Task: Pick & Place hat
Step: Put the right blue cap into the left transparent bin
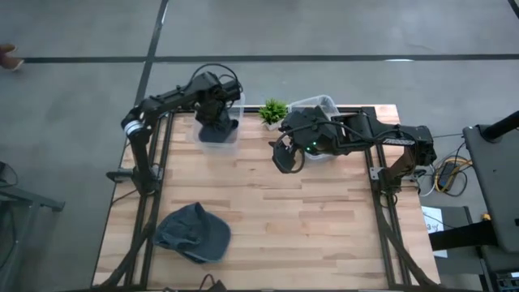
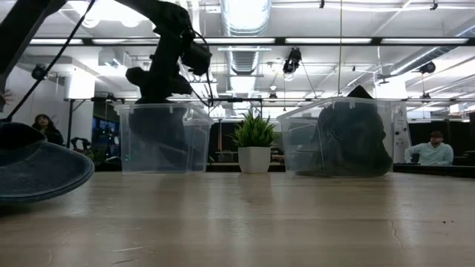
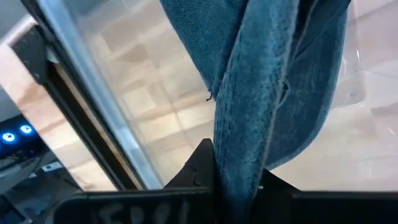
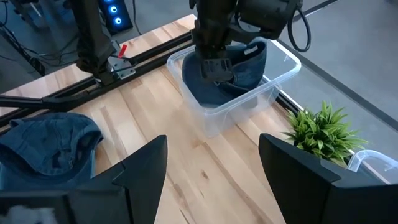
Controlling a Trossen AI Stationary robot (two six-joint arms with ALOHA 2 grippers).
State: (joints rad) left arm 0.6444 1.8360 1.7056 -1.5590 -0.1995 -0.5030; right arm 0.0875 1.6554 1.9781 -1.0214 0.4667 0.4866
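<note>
The blue hat [image 1: 216,131] is hanging inside the sides of the clear bin. So my left gripper should continue to hold it there until it touches the bin's bottom [image 1: 217,148], and then let go.
My left gripper [image 1: 217,120] stands over the clear bin [image 1: 219,138] at the far left of the table, shut on a blue denim hat [image 4: 233,71] that hangs into the bin. A second blue hat [image 1: 193,233] lies flat on the table near the near left corner; the low view shows it [image 2: 37,169] at its left edge. My right gripper [image 1: 285,158] hovers open above the table's middle, in front of the second clear bin [image 1: 320,105], which looks dark inside in the low view [image 2: 345,141]. My left gripper pinches a fold of the blue hat's fabric [image 3: 239,168] between its two fingers, coming from above and pointing down into the bin. The hat hangs below the fingers inside the bin; whether its lower end rests on the bin's floor I cannot tell.
A small potted plant [image 1: 272,113] stands between the two bins at the far edge. Black frame rails [image 1: 150,186] run along the table's left and right sides. Bare wood lies across the middle and near right. People sit in the room behind [image 2: 434,152].
</note>
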